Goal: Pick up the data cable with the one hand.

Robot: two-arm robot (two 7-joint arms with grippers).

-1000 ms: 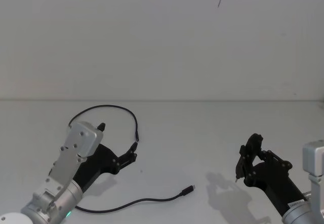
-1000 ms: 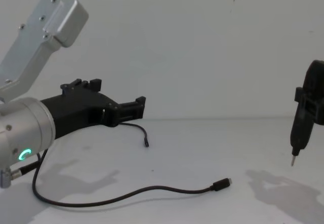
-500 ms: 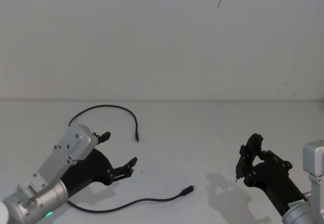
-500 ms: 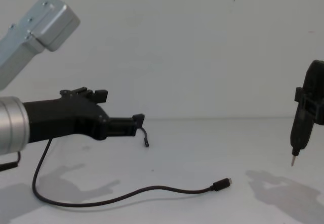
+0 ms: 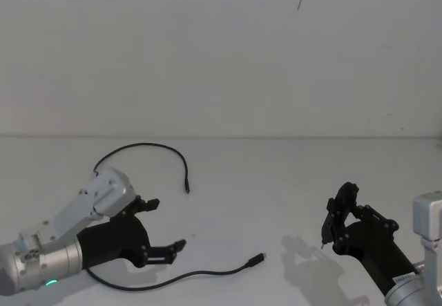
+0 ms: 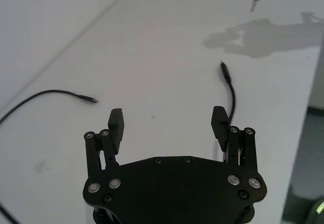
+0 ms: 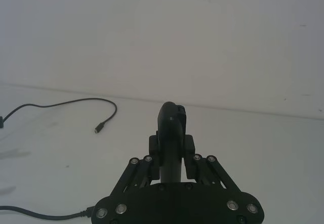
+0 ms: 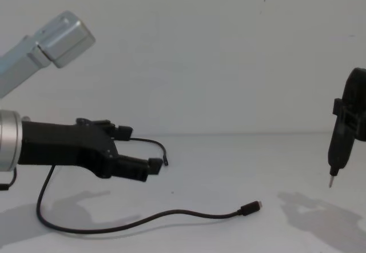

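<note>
My gripper will keep the plug (image 8: 250, 208) held out ahead, hardly drooping, when it lifts the cord, because the cord bows up clear of its shadow (image 8: 178, 212).
The data cable (image 5: 207, 273) is a thin black cord lying loose on the white table. One end (image 5: 187, 190) lies at the back after a loop. The silver-tipped plug (image 5: 261, 256) lies at the front middle. My left gripper (image 5: 167, 223), the one hand, hovers low over the table's left side, open, with nothing between its fingers. In the left wrist view the cable (image 6: 232, 95) runs just past one fingertip (image 6: 219, 120). In the chest view the left gripper (image 8: 142, 148) hangs above the cable (image 8: 171, 212). My right gripper (image 5: 331, 226) stays parked at the right, shut.
The white table (image 5: 276, 182) meets a plain white wall at the back. The thin metal tip (image 8: 330, 183) of the black tool in the right gripper hangs above the table, well to the right of the plug (image 8: 250, 208).
My left gripper has drawn back from the cable's far end, toward me, and sunk lower, staying open. The cable and right arm have not moved.
</note>
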